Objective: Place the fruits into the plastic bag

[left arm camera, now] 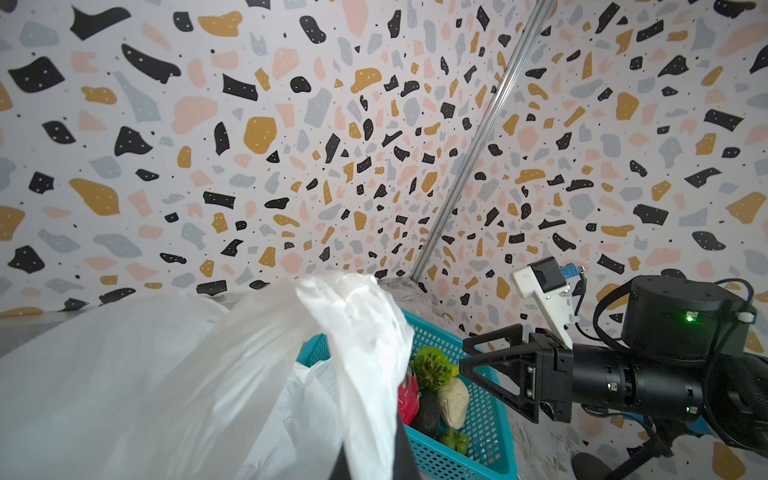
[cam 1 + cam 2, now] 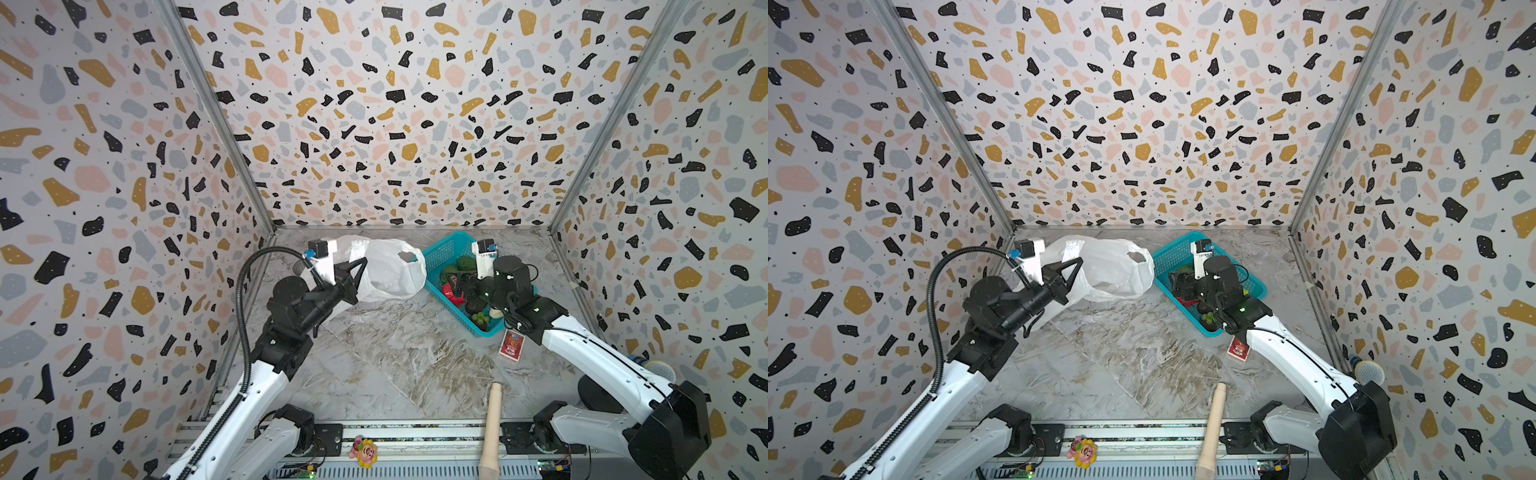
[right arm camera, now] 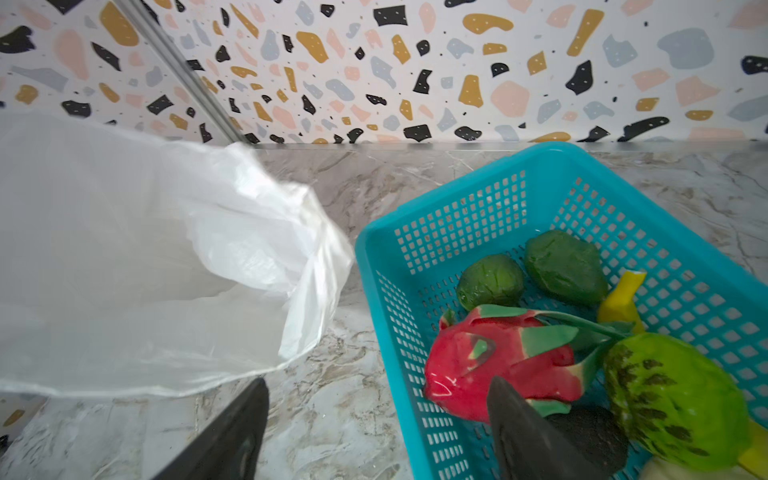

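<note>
The bag's opening [image 2: 422, 278] is hanging up in the air, short of the basket. Next, my left gripper brings the bag down until the bag's rim touches the basket's side [image 2: 440, 301].
My left gripper [image 2: 358, 270] [image 1: 374, 461] is shut on an edge of the white plastic bag [image 2: 390, 274] [image 2: 1113, 270] [image 3: 124, 270] and holds it up, its mouth facing the teal basket [image 2: 446, 249] [image 3: 457, 216]. The fruits lie in the basket: a red dragon fruit [image 3: 478, 365], a lime-green bumpy ball [image 3: 673, 399], a dark avocado [image 1: 426, 415], two dark green round ones [image 3: 490, 280], green grapes [image 1: 455, 440] and a cream lumpy piece [image 1: 455, 401]. My right gripper [image 2: 457, 286] [image 3: 376, 386] is open and hovers above the basket, one finger over the dragon fruit. It holds nothing.
A red card packet [image 2: 512, 344] lies on the marble floor just in front of the basket. A wooden handle [image 2: 492, 428] and a pink-yellow flower toy [image 2: 363, 451] sit at the front rail. A microphone [image 2: 658, 370] rests by the right wall. Patterned walls close three sides.
</note>
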You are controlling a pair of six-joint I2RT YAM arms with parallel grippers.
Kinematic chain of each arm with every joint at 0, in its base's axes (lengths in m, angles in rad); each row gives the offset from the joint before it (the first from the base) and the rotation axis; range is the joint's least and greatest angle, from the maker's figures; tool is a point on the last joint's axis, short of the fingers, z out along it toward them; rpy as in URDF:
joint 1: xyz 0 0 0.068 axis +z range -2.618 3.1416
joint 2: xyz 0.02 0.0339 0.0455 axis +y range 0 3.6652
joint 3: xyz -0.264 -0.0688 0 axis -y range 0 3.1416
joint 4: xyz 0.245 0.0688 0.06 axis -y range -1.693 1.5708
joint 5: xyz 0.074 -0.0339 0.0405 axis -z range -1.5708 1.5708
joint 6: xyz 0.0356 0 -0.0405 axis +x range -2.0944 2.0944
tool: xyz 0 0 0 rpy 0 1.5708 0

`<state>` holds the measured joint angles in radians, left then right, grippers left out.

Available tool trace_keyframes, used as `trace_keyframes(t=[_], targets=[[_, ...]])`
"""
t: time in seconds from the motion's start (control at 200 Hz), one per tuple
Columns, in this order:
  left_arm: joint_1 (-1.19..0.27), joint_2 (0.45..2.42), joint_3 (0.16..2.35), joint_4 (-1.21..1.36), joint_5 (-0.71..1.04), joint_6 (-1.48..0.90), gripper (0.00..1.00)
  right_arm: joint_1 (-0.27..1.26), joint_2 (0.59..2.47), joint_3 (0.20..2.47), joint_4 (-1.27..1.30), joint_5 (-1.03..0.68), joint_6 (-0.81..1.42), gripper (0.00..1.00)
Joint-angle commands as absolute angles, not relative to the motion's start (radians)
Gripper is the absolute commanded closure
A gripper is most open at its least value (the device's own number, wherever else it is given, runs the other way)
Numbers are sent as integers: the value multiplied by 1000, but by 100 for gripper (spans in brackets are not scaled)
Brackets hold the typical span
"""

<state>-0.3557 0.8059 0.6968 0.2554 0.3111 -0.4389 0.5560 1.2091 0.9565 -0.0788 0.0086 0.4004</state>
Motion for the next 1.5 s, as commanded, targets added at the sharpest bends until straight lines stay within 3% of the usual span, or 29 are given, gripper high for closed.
trace_keyframes(t=[0.0, 0.2, 0.325, 0.345, 0.886, 1.056, 1.242, 1.497], targets=[[-370, 721, 607, 516, 255, -489, 100, 530, 1238, 1028, -160, 125, 456, 15], [-370, 660, 557, 541, 288, -459, 100, 430, 1362, 1077, -255, 81, 486, 13], [-370, 661, 560, 583, 335, -479, 100, 427, 1420, 1117, -308, 155, 469, 7], [-371, 662, 559, 591, 341, -485, 100, 423, 1425, 1119, -313, 171, 470, 0], [-382, 680, 538, 741, 475, -565, 100, 258, 1567, 1080, -253, 184, 524, 1], [-388, 678, 515, 789, 481, -606, 100, 250, 1595, 1047, -223, 181, 536, 7], [-390, 680, 502, 828, 477, -631, 100, 236, 1603, 1013, -173, 180, 536, 28], [-391, 687, 492, 876, 474, -661, 100, 215, 1624, 1014, -152, 162, 543, 38]])
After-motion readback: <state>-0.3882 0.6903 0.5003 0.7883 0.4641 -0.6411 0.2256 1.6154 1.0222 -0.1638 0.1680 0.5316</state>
